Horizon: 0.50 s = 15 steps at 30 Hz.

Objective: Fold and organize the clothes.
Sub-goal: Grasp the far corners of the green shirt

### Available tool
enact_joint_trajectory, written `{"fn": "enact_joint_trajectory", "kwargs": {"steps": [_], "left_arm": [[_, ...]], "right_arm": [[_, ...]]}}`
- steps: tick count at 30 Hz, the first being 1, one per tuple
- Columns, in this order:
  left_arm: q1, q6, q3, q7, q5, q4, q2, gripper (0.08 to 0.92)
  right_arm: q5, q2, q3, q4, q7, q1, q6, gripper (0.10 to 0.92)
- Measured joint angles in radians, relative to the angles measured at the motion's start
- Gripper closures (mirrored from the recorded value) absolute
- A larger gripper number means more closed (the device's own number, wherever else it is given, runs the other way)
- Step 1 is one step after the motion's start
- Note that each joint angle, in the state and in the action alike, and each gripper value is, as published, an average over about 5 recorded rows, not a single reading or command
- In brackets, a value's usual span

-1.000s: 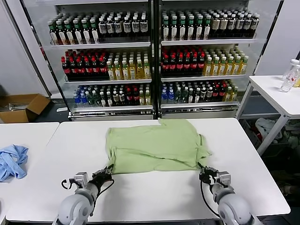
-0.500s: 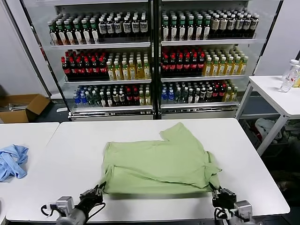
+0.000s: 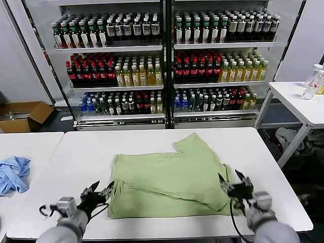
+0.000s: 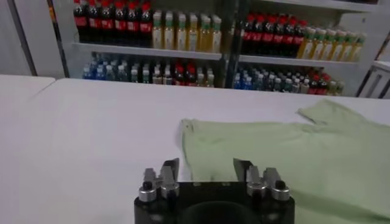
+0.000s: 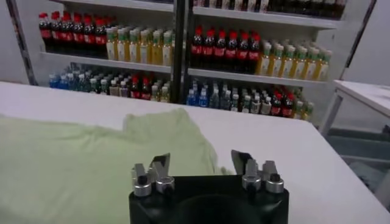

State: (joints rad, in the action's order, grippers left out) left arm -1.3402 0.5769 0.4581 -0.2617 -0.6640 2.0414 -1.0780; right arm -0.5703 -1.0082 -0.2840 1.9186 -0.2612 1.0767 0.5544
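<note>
Next, my right gripper takes the sleeve's end (image 3: pixel 195 137) while my left gripper takes the shirt's far corner, since the sleeve (image 3: pixel 191 145) pokes past the light green shirt's far edge.
The clothes are one light green shirt (image 3: pixel 169 177), lying folded and flat on the white table (image 3: pixel 81 157), with a sleeve pointing toward the back. No print shows on it. My left gripper (image 3: pixel 99 192) hovers open beside the shirt's near left corner, holding nothing. My right gripper (image 3: pixel 236 184) stands open at the near right corner, over the shirt's edge. In the left wrist view the left gripper (image 4: pixel 206 168) is open with the shirt (image 4: pixel 280 152) just ahead. In the right wrist view the right gripper (image 5: pixel 201 163) is open above the shirt (image 5: pixel 67 158).
A light blue cloth (image 3: pixel 12 174) lies on the neighbouring table at the left. Behind the table stands a glass-fronted drinks cabinet (image 3: pixel 164 66) full of bottles. A small white side table (image 3: pixel 298 101) with a bottle is at the right, and a cardboard box (image 3: pixel 25 116) sits on the floor.
Both grippers, shut on the shirt's near corners, pulled it toward the front edge, then opened and let go. The shirt now lies nearer me.
</note>
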Motion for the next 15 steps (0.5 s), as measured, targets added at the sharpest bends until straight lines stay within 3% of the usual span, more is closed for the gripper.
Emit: {"fn": "enact_joint_trajectory", "kwargs": {"steps": [5,15], "left_arm": [[0.157,0.000,-0.083,-0.005,0.003,-0.147,0.002,0.188],[0.399,0.000,-0.217,-0.009,0.019,-0.387,-0.013,0.177]], "right_arm": [[-0.028,-0.045,0.121,-0.216,0.004,-0.232,0.009,0.203],[-0.045,-0.143,0.268,-0.592,0.026,-0.547,0.018,0.203]]}}
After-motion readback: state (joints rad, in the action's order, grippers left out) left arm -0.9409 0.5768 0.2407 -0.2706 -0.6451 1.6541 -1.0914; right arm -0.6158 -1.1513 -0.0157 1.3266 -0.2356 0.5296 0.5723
